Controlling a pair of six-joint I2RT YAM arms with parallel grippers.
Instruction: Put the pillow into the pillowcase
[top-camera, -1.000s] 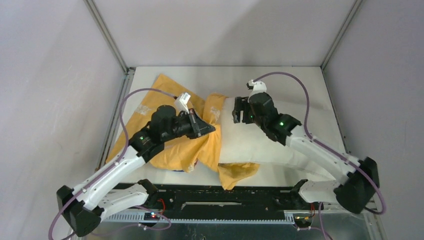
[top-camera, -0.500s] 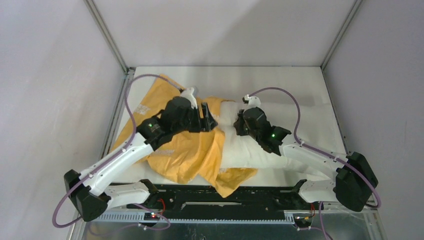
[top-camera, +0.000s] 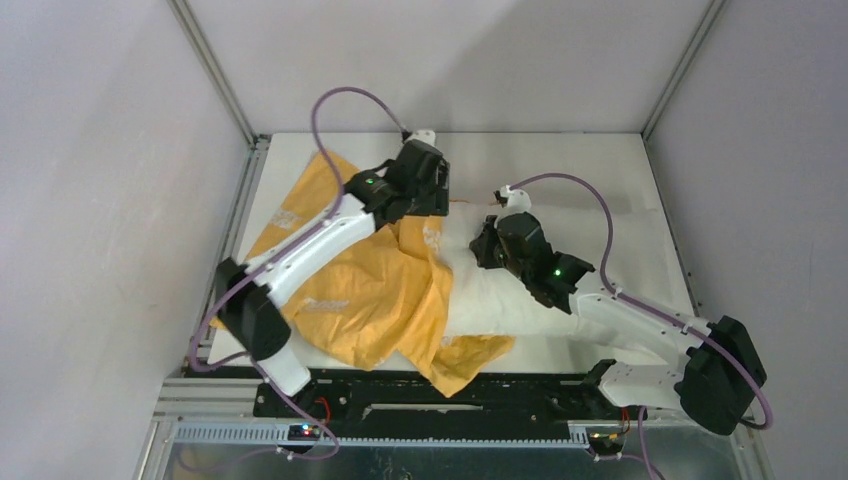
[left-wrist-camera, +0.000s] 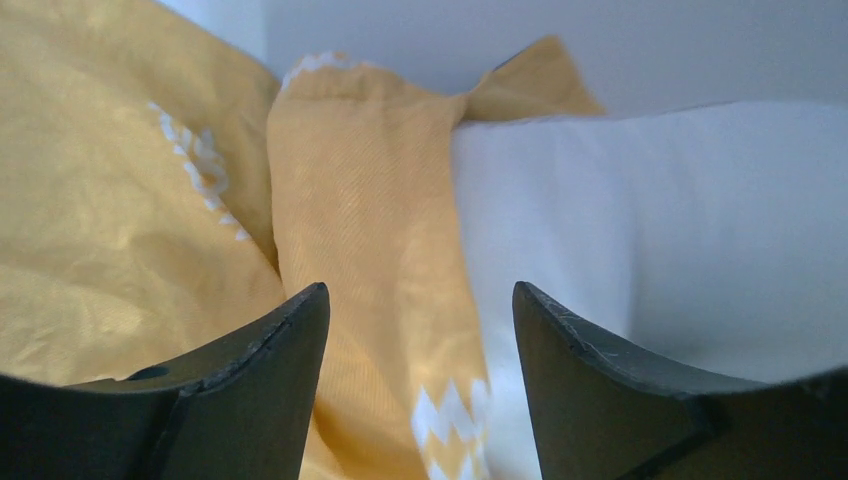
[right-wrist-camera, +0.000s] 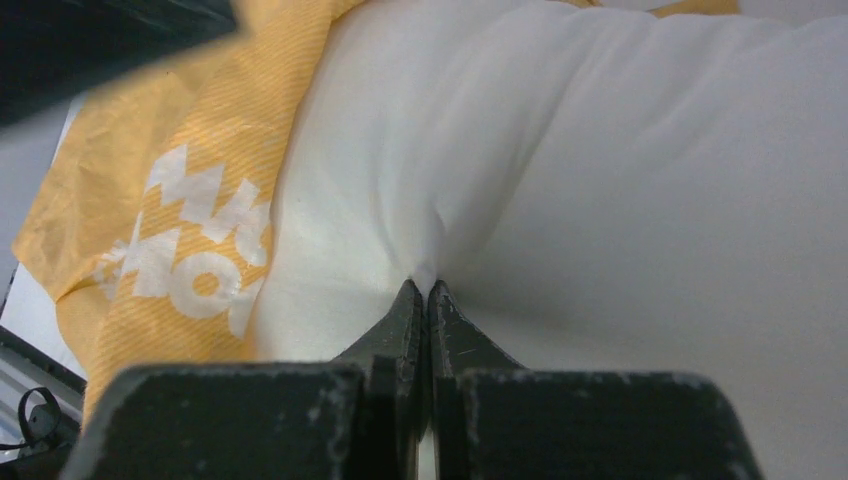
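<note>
The white pillow has only its end under the pillowcase's far opening edge (top-camera: 435, 233), so the robot's left gripper should pinch that edge and pull it farther over the white pillow (top-camera: 464, 222).
The white pillow (top-camera: 610, 255) lies across the right half of the table, and its left end sits inside the mouth of the orange-yellow pillowcase (top-camera: 365, 290), which spreads to the left. My right gripper (top-camera: 477, 248) presses down on the pillow's left part and is shut on a pinch of its white fabric (right-wrist-camera: 428, 278). My left gripper (top-camera: 432, 208) hovers at the far side over the pillowcase's mouth edge (left-wrist-camera: 380, 230). It is open, with the pillow (left-wrist-camera: 650, 220) behind its right finger and nothing between its fingers.
The white table (top-camera: 560, 150) is boxed in by grey walls with metal corner posts (top-camera: 215, 70). A black rail (top-camera: 450, 395) runs along the near edge between the arm bases. A corner of the pillowcase hangs toward that rail (top-camera: 460, 365).
My left gripper opened, let go of the pillowcase and swung from the middle of the table toward the far side. My right gripper dropped onto the pillow and shut on its fabric.
</note>
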